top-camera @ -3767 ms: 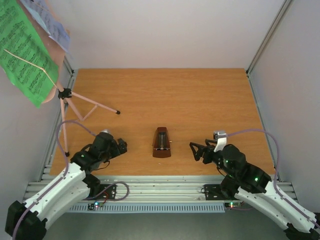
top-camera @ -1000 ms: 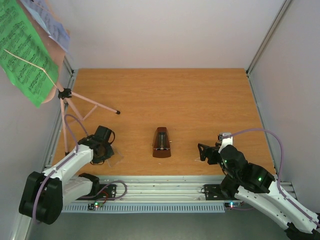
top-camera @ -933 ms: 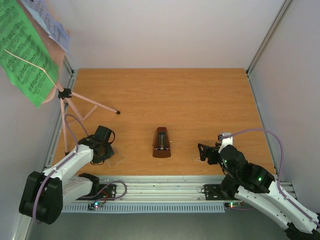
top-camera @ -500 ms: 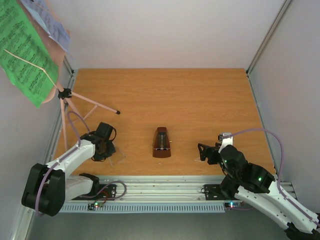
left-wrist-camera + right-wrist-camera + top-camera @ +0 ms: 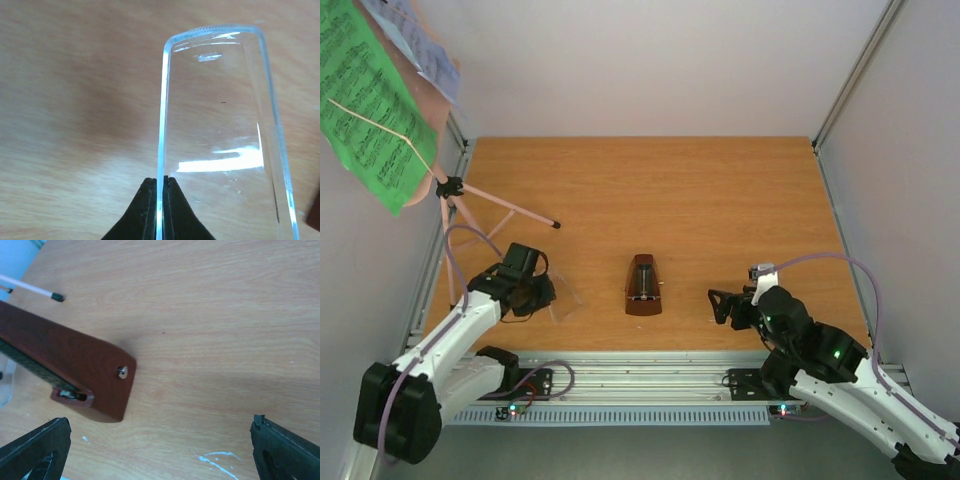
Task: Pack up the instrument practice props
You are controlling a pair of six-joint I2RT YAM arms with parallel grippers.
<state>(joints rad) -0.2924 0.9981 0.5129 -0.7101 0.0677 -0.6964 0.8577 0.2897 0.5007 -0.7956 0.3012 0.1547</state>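
I should keep moving my open right gripper toward the clear cover (image 5: 216, 34) and close it across the cover's two long sides, while my left gripper pinches one side of the cover (image 5: 162, 120).
The reddish-brown pyramid metronome (image 5: 642, 285) stands upright on the wooden table, uncovered; the right wrist view shows its base (image 5: 80, 375). My left gripper (image 5: 546, 296) is shut on one wall of the clear cover (image 5: 563, 299), left of the metronome. In the left wrist view the thin edge of the cover (image 5: 225, 130) is pinched between the black fingertips of my left gripper (image 5: 161, 200). My right gripper (image 5: 717, 306) stands open just right of the metronome, holding nothing (image 5: 160, 455). The pink tripod music stand (image 5: 451, 190) stands at the far left, carrying green (image 5: 370, 100) and white (image 5: 415, 45) music sheets.
A stand leg with a black tip (image 5: 554, 224) reaches onto the table behind my left arm; its tip (image 5: 57, 297) also shows in the right wrist view. White walls and metal rails (image 5: 845, 230) enclose the table on three sides.
My left gripper has closed on the clear cover and carried it a little away from the near edge and to the right. My right gripper has edged left toward the metronome.
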